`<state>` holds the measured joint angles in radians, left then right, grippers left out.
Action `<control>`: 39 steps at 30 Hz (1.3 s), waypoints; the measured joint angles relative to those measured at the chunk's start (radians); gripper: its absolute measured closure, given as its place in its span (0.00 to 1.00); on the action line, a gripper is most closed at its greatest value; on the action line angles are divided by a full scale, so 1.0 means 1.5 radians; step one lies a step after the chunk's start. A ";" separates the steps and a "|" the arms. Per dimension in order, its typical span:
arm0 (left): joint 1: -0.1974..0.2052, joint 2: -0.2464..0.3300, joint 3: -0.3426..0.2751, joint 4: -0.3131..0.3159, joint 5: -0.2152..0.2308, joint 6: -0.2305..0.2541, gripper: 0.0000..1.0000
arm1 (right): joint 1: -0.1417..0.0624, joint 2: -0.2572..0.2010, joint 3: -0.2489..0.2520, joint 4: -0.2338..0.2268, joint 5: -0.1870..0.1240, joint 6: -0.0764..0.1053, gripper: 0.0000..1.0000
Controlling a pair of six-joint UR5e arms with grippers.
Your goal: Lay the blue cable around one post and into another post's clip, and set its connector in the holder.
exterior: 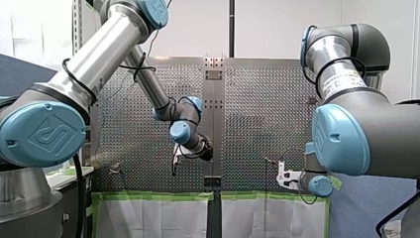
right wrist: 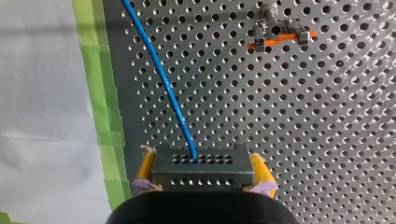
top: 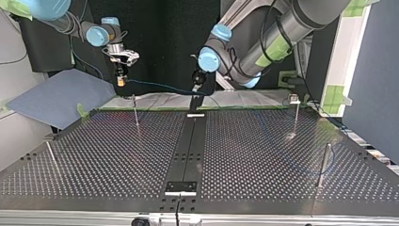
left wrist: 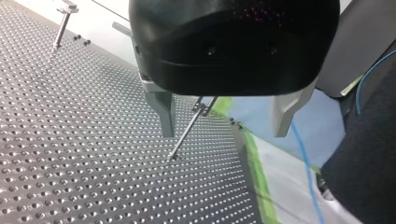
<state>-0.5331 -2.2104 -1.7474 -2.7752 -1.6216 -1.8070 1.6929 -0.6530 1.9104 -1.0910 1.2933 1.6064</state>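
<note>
The blue cable (right wrist: 168, 87) comes out of the connector block (right wrist: 194, 155) in a smooth line, so it will bend in a gentle curve when the robot carries the block.
My right gripper (right wrist: 201, 186) has its yellow pads shut on a dark grey connector block (right wrist: 201, 169). The blue cable (right wrist: 161, 77) leaves the block's top and runs away over the perforated plate. In the top view my right gripper (top: 121, 77) hangs above the table's far left edge, and the blue cable (top: 157, 86) sags across to my left gripper (top: 196, 87). My left gripper (left wrist: 224, 133) is open with nothing between its metal fingers (left wrist: 163, 112). A thin post (left wrist: 187, 130) stands just ahead of them. The blue cable (left wrist: 303, 158) passes outside, beside one finger.
Ahead of my right gripper stands a post with an orange-marked clip (right wrist: 279, 35). More thin posts (top: 135, 112), (top: 295, 115), (top: 324, 162) stand on the perforated table (top: 263, 155). Green tape (right wrist: 105, 121) edges the plate. A dark centre strip (top: 188, 146) carries small brackets.
</note>
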 joint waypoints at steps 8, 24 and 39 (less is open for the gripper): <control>0.003 -0.047 0.042 0.048 -0.003 0.002 0.01 | 0.000 0.000 -0.001 0.001 0.001 0.001 1.00; 0.016 -0.144 0.040 0.144 -0.007 0.034 0.01 | 0.000 0.000 -0.002 0.001 0.007 0.001 1.00; 0.011 -0.236 0.050 0.236 0.001 0.032 0.01 | 0.000 0.000 -0.002 0.001 0.007 0.001 1.00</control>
<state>-0.5171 -2.5648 -1.6721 -2.4208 -1.6204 -1.7591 1.6932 -0.6529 1.9076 -1.0894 1.3040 1.6071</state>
